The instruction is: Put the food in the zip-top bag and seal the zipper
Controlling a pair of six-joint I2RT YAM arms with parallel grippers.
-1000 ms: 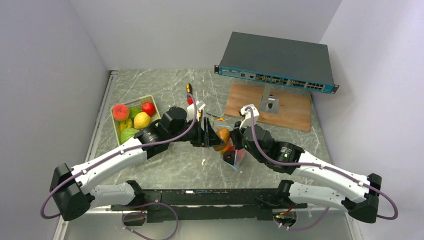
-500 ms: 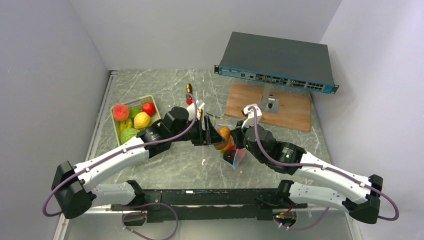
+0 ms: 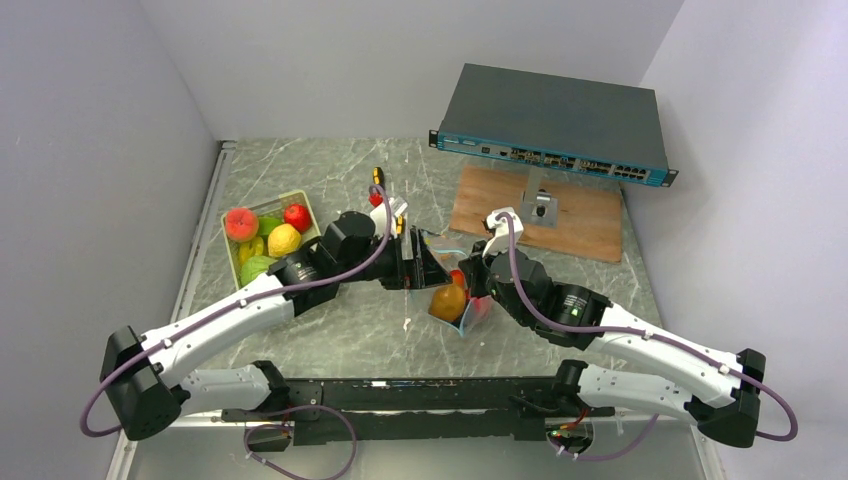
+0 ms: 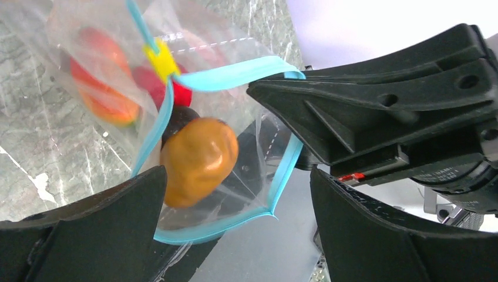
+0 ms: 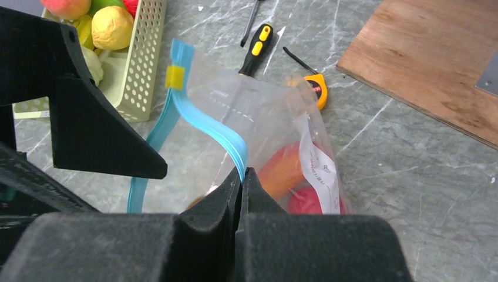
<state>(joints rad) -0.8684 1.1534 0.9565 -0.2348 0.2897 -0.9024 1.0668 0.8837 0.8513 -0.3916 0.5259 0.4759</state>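
Note:
My left gripper should keep going to the tray and close on the round yellow fruit, as the orange-brown fruit in the bag is free of the fingers.
The clear zip-top bag hangs open-mouthed between my arms, above the table. My right gripper is shut on the bag's teal zipper, with a yellow slider near the far end. My left gripper stands open just above the bag's mouth, nothing in it. An orange-brown fruit sits just inside the mouth, free of the fingers. An orange fruit and a red one lie deeper in the bag. More food fills the tray at the left.
The pale green tray stands at the left. A yellow-and-black screwdriver and a tape measure lie behind the bag. A wooden board and a network switch occupy the back right.
My left gripper has opened, and the orange-brown fruit it held has dropped into the bag's mouth. My right gripper keeps its hold on the zipper.

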